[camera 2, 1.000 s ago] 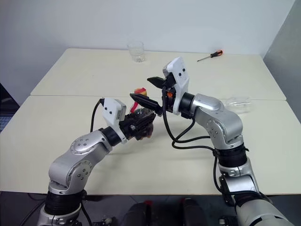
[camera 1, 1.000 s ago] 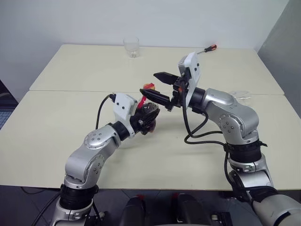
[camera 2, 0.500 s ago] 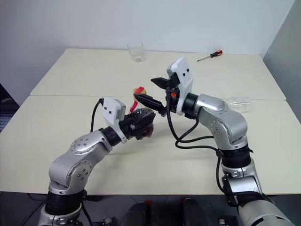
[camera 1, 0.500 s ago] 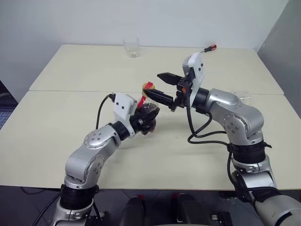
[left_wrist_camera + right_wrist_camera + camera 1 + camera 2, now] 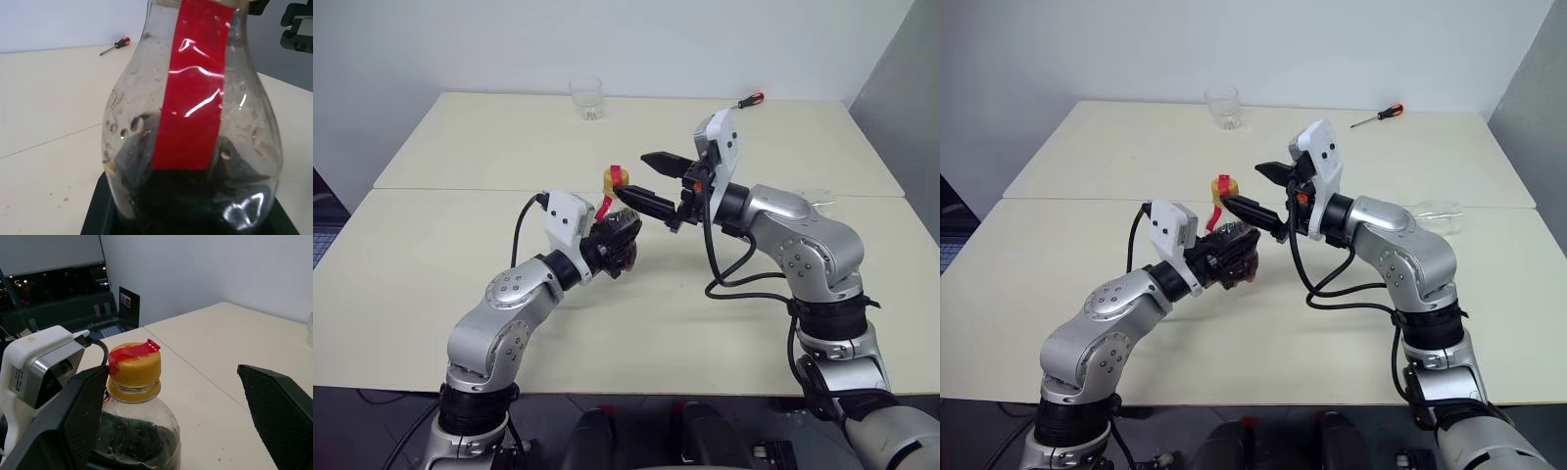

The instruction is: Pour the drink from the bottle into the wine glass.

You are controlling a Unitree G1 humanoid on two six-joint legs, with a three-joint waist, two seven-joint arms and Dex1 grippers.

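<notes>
The yellow cap (image 5: 135, 366) should leave the yellow ring behind on the bottle's neck when I lift the cap away, because a clear gap (image 5: 133, 388) already separates the two.
My left gripper (image 5: 619, 238) is shut on the bottle (image 5: 615, 230), a squat clear bottle held above the table's middle. Its yellow cap (image 5: 610, 179), with a red strip (image 5: 193, 93) over it, points up. The drink (image 5: 142, 435) lies dark in the bottle's lower half. My right gripper (image 5: 632, 177) is open just right of the cap, level with it and not touching. A clear glassy thing (image 5: 1435, 211) shows on the table behind my right forearm; I cannot tell whether it is the wine glass.
A short clear tumbler (image 5: 587, 98) stands at the table's far edge. A red-handled screwdriver (image 5: 745, 101) lies at the far right. A seam (image 5: 460, 188) runs across the cream table behind the grippers.
The bottle has tipped more upright in my left gripper, and its cap now sits higher and left of the right fingertips. My right gripper drew back slightly and stayed open.
</notes>
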